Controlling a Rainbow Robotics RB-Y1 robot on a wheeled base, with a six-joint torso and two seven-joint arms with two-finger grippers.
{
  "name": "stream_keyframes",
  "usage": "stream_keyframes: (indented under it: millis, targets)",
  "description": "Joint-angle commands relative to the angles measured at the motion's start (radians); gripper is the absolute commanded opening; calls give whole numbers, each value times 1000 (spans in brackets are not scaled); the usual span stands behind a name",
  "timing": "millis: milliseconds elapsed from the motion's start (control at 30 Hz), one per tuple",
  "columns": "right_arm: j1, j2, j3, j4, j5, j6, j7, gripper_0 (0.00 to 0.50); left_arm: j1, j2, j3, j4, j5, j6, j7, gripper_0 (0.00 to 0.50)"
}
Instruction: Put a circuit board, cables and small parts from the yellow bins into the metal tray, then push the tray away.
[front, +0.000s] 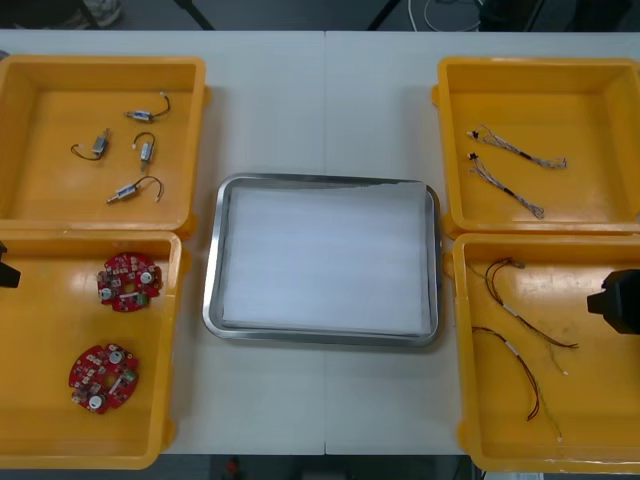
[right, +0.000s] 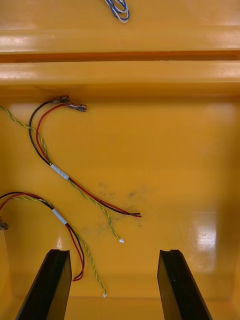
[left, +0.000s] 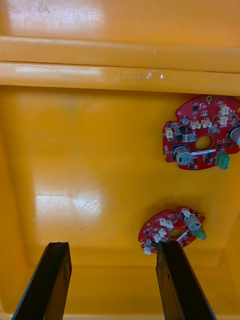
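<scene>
My gripper will have the red and yellow cable (front: 530, 377) follow as one curved bundle when I carry it, because a white sleeve (front: 512, 349) holds the wires together at the middle.
The metal tray (front: 212, 290), white inside, lies at the table's middle with nothing in it. Two round red circuit boards (front: 128, 281) (front: 103, 376) rest in the near left yellow bin (front: 40, 380). My left gripper (left: 114, 285) hovers open over that bin, one board (left: 172, 230) just beyond its finger (left: 182, 285), the other board (left: 200, 135) farther off. My right gripper (right: 115, 285) stands open above the near right yellow bin (front: 600, 400), where two red and yellow cables (right: 60, 172) (right: 62, 220) lie ahead of its fingers. Neither gripper holds anything.
The far left yellow bin (front: 60, 90) holds several small metal parts (front: 146, 150). Two twisted blue and white cables (front: 510, 170) lie in the far right yellow bin (front: 560, 100). Bare table surrounds the tray, with room beyond its far rim.
</scene>
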Motion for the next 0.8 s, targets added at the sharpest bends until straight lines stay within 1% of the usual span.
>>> stream_keyframes:
  millis: [33,267,367,433,500,567,600,633,800]
  targets:
    - [-1,-36,-9,-38,-21,3,-20,500,49,-2,-8,-51,-2,-52,-20,500]
    - [45,-36,54,-57,-41,3,-13,500,110,-9,-36,-131,-9,-125,12,500]
    - [77,-36,90,-71,-45,3,-8,500,135,-24,-56,-160,-25,-158,58,500]
    - [110,-36,120,-80,-48,-1,-7,500,144,-32,-97,-186,-58,-178,89,500]
    - [129,-36,139,-88,-48,-30,-4,500,147,-39,-125,-202,-87,-186,109,500]
    - [156,-37,171,-100,-41,-67,1,500,150,-50,-174,-226,-143,-198,149,500]
    - [162,-37,180,-100,-38,-75,1,500,150,-53,-188,-229,-155,-203,159,500]
    - [174,-37,203,-103,-24,-99,7,500,150,-62,-226,-235,-190,-220,189,500]
    - [209,-36,268,-101,7,-193,16,500,161,-91,-312,-237,-272,-253,209,500]
